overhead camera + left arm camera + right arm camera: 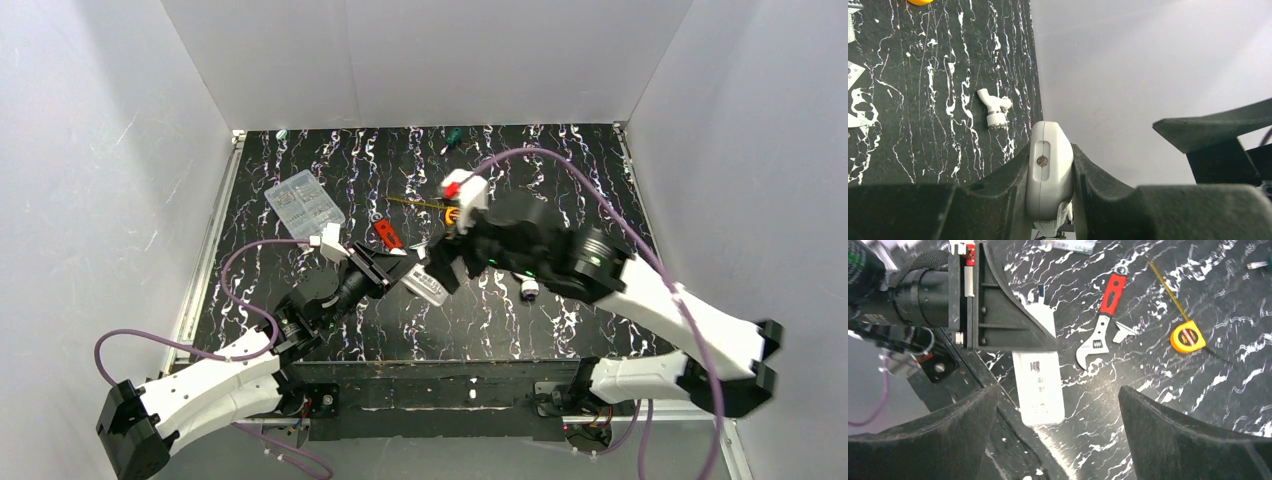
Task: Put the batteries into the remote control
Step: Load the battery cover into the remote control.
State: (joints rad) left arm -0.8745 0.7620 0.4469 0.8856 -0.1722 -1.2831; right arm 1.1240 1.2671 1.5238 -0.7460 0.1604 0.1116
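Observation:
The remote's labelled side [1039, 377] faces my down-pointing right gripper, so I should swing round to the remote's loose end [1043, 415] and squeeze that side against the remote's back.
The white remote control [428, 287] is held above the table between the two arms. My left gripper [398, 262] is shut on one end of it. In the left wrist view the remote's rounded end [1049, 172] is clamped between my fingers. In the right wrist view the remote [1038, 385] sticks out of the left gripper [998, 310], its labelled face showing. My right gripper [1058, 395] is open and empty, with its jaws wide apart either side of the remote's free end; it also shows in the top view [447, 262]. No batteries are in view.
A red-handled wrench [1102, 315] and a yellow tape measure [1188, 336] lie beyond the remote. A clear compartment box [303, 203] sits at the back left. A white tap-shaped piece [528, 290] lies under the right arm. White walls enclose the table.

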